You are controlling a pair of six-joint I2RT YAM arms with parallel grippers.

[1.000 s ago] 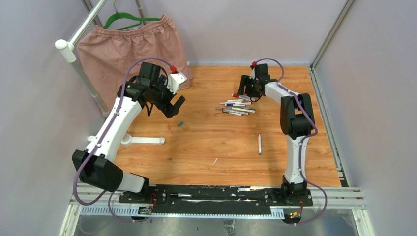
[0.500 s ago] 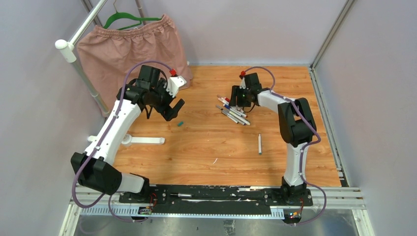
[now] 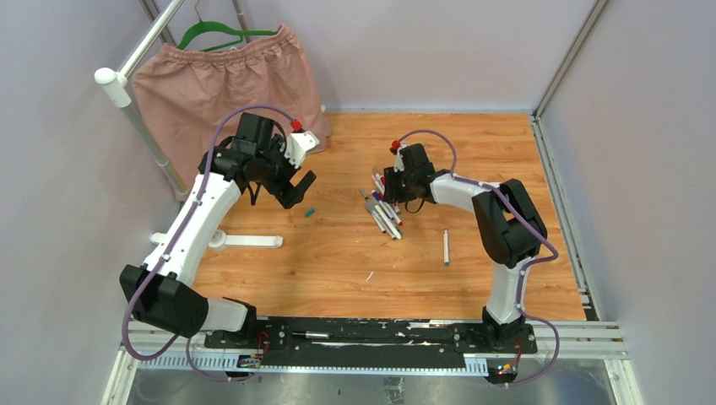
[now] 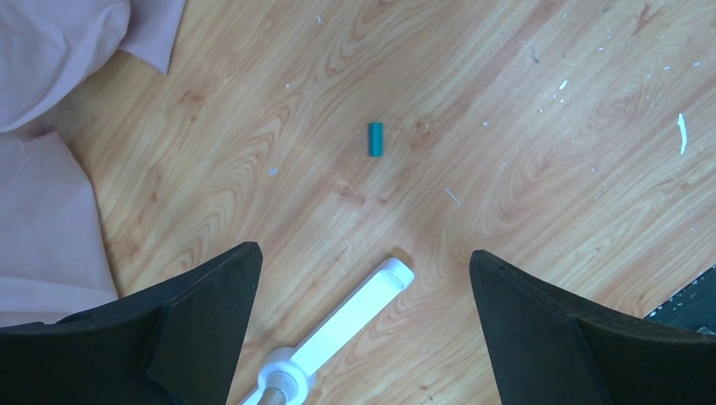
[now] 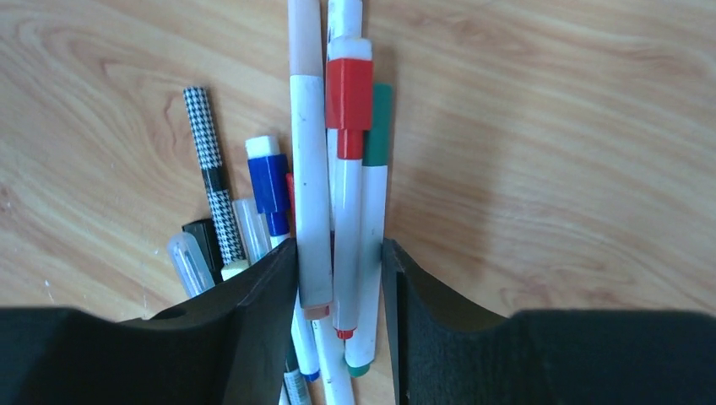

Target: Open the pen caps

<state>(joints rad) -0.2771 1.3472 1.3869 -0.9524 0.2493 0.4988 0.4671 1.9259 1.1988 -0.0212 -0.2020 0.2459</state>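
Note:
I should open my right gripper, which is pinching several pens side by side, and use it to take only the red-capped pen by its body before my left gripper pulls the cap off that pen.
Several pens lie in a bundle mid-table. My right gripper sits low over the bundle's far end. In the right wrist view its jaws are around three pens side by side: one with a greyish cap, one with a red cap and one with a green cap. A blue-capped pen and others lie left of the fingers. My left gripper is open and empty, raised above a loose teal cap, which also shows in the left wrist view.
A single pen lies alone right of centre. A long white bar lies on the table at the left, seen between my left jaws. A pink garment hangs on a rack at the back left.
My right gripper has swept left and nearer, dragging the bundle of pens with it and turning them from sideways to pointing at me. My left arm has barely moved.

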